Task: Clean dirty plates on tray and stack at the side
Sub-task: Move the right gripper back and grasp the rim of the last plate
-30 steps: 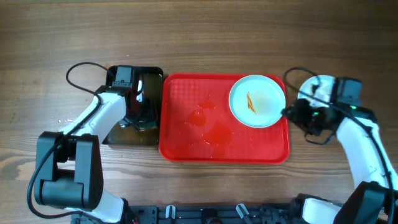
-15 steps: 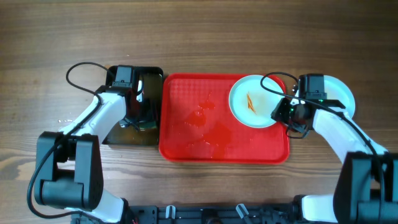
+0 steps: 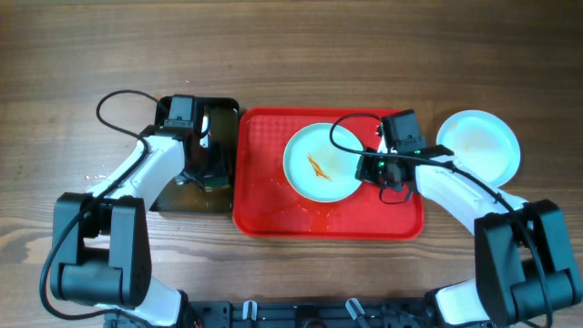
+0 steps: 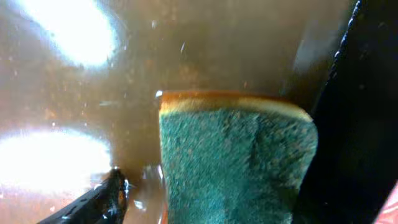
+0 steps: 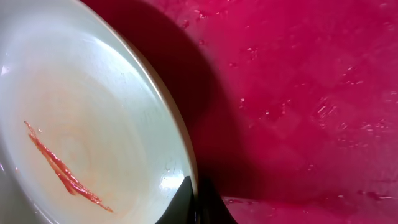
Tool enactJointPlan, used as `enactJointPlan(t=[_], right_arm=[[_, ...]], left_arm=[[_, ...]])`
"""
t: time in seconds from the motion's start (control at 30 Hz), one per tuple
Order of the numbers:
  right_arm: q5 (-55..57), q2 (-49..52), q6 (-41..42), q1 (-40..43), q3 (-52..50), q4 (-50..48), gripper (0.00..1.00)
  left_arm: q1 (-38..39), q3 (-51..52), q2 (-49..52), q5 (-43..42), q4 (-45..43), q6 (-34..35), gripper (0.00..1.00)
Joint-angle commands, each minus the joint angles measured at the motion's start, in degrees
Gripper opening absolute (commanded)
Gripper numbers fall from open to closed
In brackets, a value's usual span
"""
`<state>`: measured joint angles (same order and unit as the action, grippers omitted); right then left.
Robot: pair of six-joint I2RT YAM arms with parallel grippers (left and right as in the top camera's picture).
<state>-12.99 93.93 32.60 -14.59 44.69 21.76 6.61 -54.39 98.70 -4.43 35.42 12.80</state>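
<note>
The green sponge is off-centre below the robot's left gripper and near the black tray's side [image 4: 333, 130], so the gripper should centre its open fingers around the sponge's middle [image 4: 235, 168], close and then lift.
A white plate [image 3: 322, 162] with an orange-red smear [image 3: 317, 167] lies near the middle of the red tray [image 3: 273, 196]. My right gripper [image 3: 369, 169] is shut on its right rim. In the right wrist view the two dark fingertips [image 5: 198, 202] pinch the plate's [image 5: 93, 124] edge over the wet tray [image 5: 298, 93]. A second white plate [image 3: 478, 144] lies on the table right of the tray. My left gripper [image 3: 205, 159] is low in the black tray, open beside the green sponge [image 4: 236, 162]. One finger [image 4: 93, 202] stands a little apart from the sponge.
The black tray [image 3: 223, 109] with brown liquid sits left of the red tray, touching it. Wet patches lie on the red tray's middle [image 3: 314, 196]. Cables loop by both arms. Bare wooden table lies behind the trays.
My right gripper took the plate's rim and slid it left, from the tray's back right corner to the middle. The plate on the table came into full view. The left arm stayed still.
</note>
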Motion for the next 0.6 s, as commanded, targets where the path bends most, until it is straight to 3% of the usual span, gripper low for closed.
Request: enactJointPlan(t=[0.0, 0.03, 0.07, 0.17, 0.3, 0.33, 0.37, 0.43, 0.47, 0.57], right_arm=[[1.16, 1.33, 0.92, -0.46, -0.57, -0.07, 0.05], [1.14, 1.33, 0.94, -0.46, -0.57, -0.07, 0.05], [1.16, 1.33, 0.94, -0.46, -0.57, -0.07, 0.05], [1.14, 1.33, 0.7, -0.46, -0.57, -0.02, 0.05], [1.14, 1.33, 0.52, -0.46, -0.57, 0.09, 0.05], [1.14, 1.33, 0.55, -0.46, -0.57, 0.09, 0.05], [1.14, 1.33, 0.52, -0.46, -0.57, 0.09, 0.05], [1.14, 1.33, 0.52, -0.46, -0.57, 0.09, 0.05], [1.11, 1.33, 0.52, -0.46, -0.57, 0.07, 0.05], [0.94, 1.33, 0.5, -0.46, -0.57, 0.11, 0.05]], left_arm=[[-0.35, -0.68, 0.63, -1.75, -1.62, 0.09, 0.44], [-0.35, -0.68, 0.63, -1.75, -1.62, 0.09, 0.28], [-0.35, -0.68, 0.63, -1.75, -1.62, 0.09, 0.06], [-0.37, -0.7, 0.63, -1.68, -4.22, 0.07, 0.04], [-0.37, -0.7, 0.63, 3.23, -10.51, -0.59, 0.17], [-0.35, -0.7, 0.61, 2.93, -10.4, -0.57, 0.34], [-0.35, -0.7, 0.63, 1.27, -9.11, -0.57, 0.39], [-0.35, -0.7, 0.63, -2.64, -5.44, -0.55, 0.4], [-0.35, -0.7, 0.63, -4.02, -2.45, -0.44, 0.47], [-0.35, -0.55, 0.63, -4.07, 3.04, -0.35, 0.57]])
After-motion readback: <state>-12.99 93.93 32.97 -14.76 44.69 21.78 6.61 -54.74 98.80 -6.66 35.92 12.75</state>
